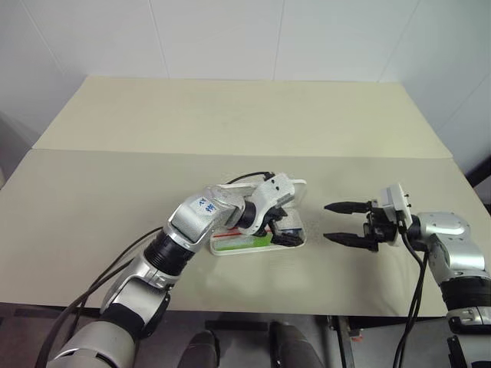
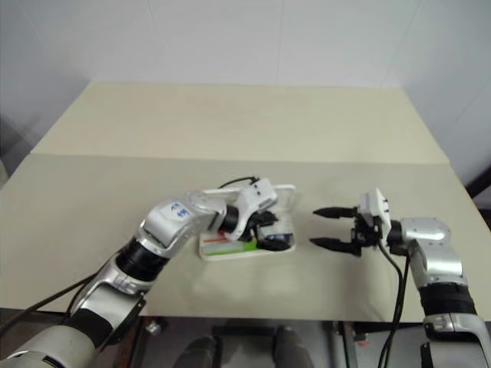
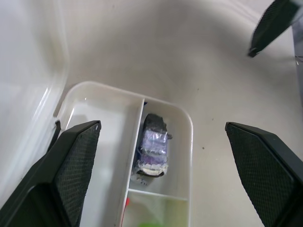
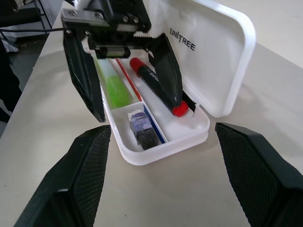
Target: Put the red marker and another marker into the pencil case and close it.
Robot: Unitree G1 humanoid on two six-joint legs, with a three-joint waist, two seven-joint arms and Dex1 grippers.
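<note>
The small purple and black object (image 3: 153,146) sits below the pencil case's rim, so the raised lid (image 1: 297,190) will swing over and shut flat when I push it.
The white pencil case (image 4: 161,147) lies open on the table, its lid (image 4: 213,56) raised at the far side. Inside, the red marker (image 4: 147,75) lies along the lid side. The lime-green highlighter (image 4: 116,89) rests in the long compartment beside it. My left gripper (image 1: 280,232) hovers just over the case, open, with one finger (image 4: 85,80) on each side of the tray and nothing between them. My right gripper (image 1: 327,222) is open to the right of the case, pointing at it and a little apart from it.
A small purple and black object (image 3: 154,146) sits in the case's end compartment. The beige table (image 1: 230,123) stretches far beyond the case to a white wall. Its front edge runs close below the case.
</note>
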